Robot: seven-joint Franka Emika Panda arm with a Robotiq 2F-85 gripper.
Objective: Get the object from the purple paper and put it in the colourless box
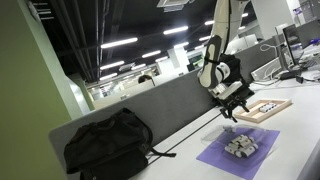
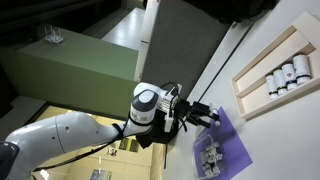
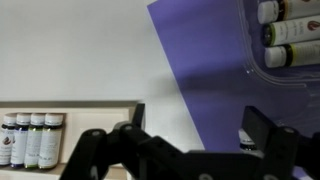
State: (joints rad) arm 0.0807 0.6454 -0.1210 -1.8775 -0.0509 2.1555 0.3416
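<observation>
The small pale object on the purple paper point(image 3: 247, 141) is under the end of one finger, so next my gripper moves over and turns until its fingers are on both sides of the object point(image 3: 247, 147).
The purple paper point(image 3: 205, 70) lies on the white table; it shows in both exterior views point(image 1: 228, 158) point(image 2: 232, 143). The colourless box point(image 3: 258, 70) sits on the sheet and holds several pale cylinders point(image 3: 285, 30); box and cylinders show as one cluster in both exterior views point(image 1: 240, 146) point(image 2: 208, 157). A small pale object point(image 3: 246, 141) stands on the purple sheet, partly hidden behind one fingertip. My gripper point(image 3: 200, 125) is open and empty, hovering above the sheet's edge beside the box point(image 1: 233, 103) point(image 2: 206, 116).
A flat wooden-framed tray point(image 3: 70, 104) with dark and white bottles lies beside the sheet point(image 1: 262, 110) point(image 2: 252, 68). A black backpack point(image 1: 108, 146) stands at the table's near end in the first exterior view, against a grey divider point(image 1: 150, 110). A black cable point(image 1: 185, 140) runs along the table.
</observation>
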